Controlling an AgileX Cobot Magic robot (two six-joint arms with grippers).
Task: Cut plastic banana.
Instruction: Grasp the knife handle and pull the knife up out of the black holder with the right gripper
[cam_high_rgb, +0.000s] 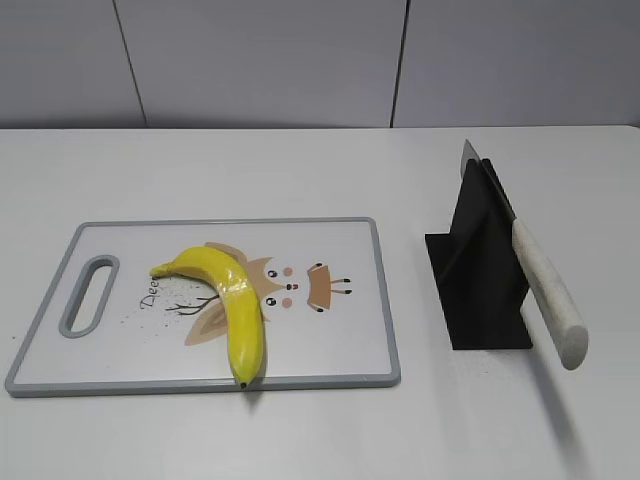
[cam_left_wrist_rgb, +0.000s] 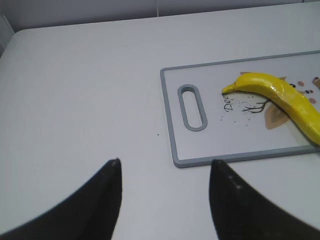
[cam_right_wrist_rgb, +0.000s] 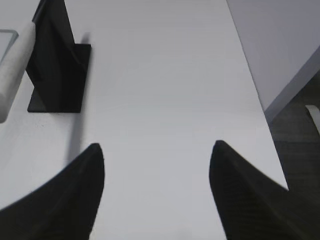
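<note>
A thin silver edge (cam_high_rgb: 469, 155) is all that shows above the black stand, so when I lift the knife (cam_high_rgb: 548, 293) I should expect a broad blade hidden inside.
The plastic banana (cam_high_rgb: 232, 303) lies on a white cutting board (cam_high_rgb: 330, 352) with a grey rim and a deer print, its dark tip at the board's front edge. It also shows in the left wrist view (cam_left_wrist_rgb: 282, 96). A knife with a white handle (cam_high_rgb: 545, 290) rests slanted in a black stand (cam_high_rgb: 478, 270) to the right of the board. My left gripper (cam_left_wrist_rgb: 165, 162) is open and empty over bare table, left of the board's front corner. My right gripper (cam_right_wrist_rgb: 156, 146) is open and empty, right of the stand (cam_right_wrist_rgb: 56, 60). Neither gripper shows in the exterior view.
The board has a slot handle (cam_high_rgb: 88, 294) at its left end. The white table's (cam_right_wrist_rgb: 165, 75) right edge drops to the floor at the right of the right wrist view. A grey panelled wall (cam_high_rgb: 260, 60) stands behind the table.
</note>
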